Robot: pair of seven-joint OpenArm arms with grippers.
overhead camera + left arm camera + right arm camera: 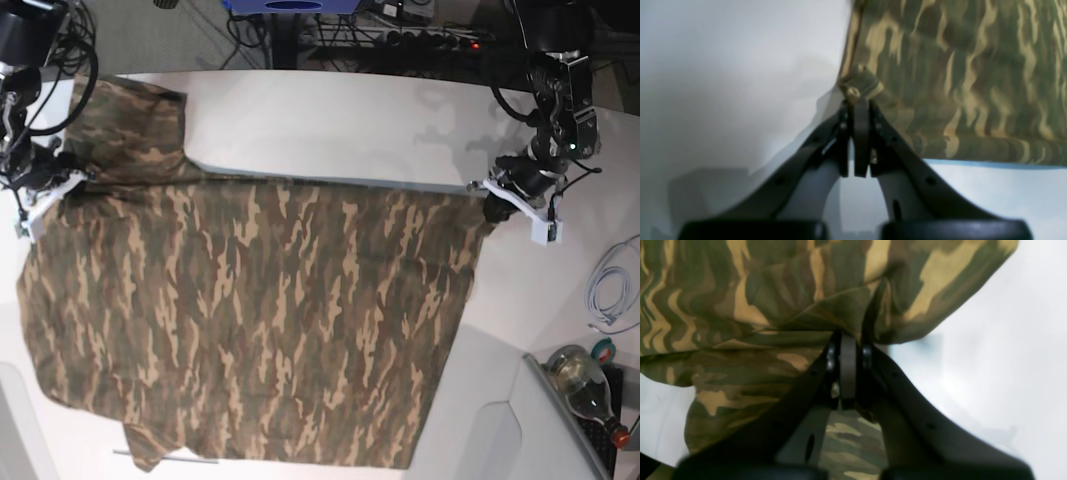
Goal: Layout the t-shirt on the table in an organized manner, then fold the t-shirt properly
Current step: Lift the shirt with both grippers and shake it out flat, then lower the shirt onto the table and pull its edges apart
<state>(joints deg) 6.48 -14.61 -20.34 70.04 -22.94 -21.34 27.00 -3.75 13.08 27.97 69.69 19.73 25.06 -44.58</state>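
The t-shirt's side (436, 385) slants inward below the t-shirt's corner in the robot's left gripper, so next the left gripper lets go of the corner and pulls that side (460, 282) out straight.
The camouflage t-shirt (250, 300) is stretched across the white table (340, 130), its near part lying on the tabletop. My left gripper (490, 208) at the base view's right is shut on a corner of the t-shirt (957, 83); in the left wrist view the gripper (853, 96) pinches a small bunch of cloth. My right gripper (72, 180) at the base view's left is shut on the t-shirt (773, 306) near a sleeve; the right wrist view shows the gripper (848, 336) clamped on folded cloth. The neck band is not visible.
A sleeve (130, 120) lies spread at the back left. A coiled white cable (610, 290) and a glass bottle (585, 385) sit at the right. Cables and equipment (400, 35) stand behind the table's far edge.
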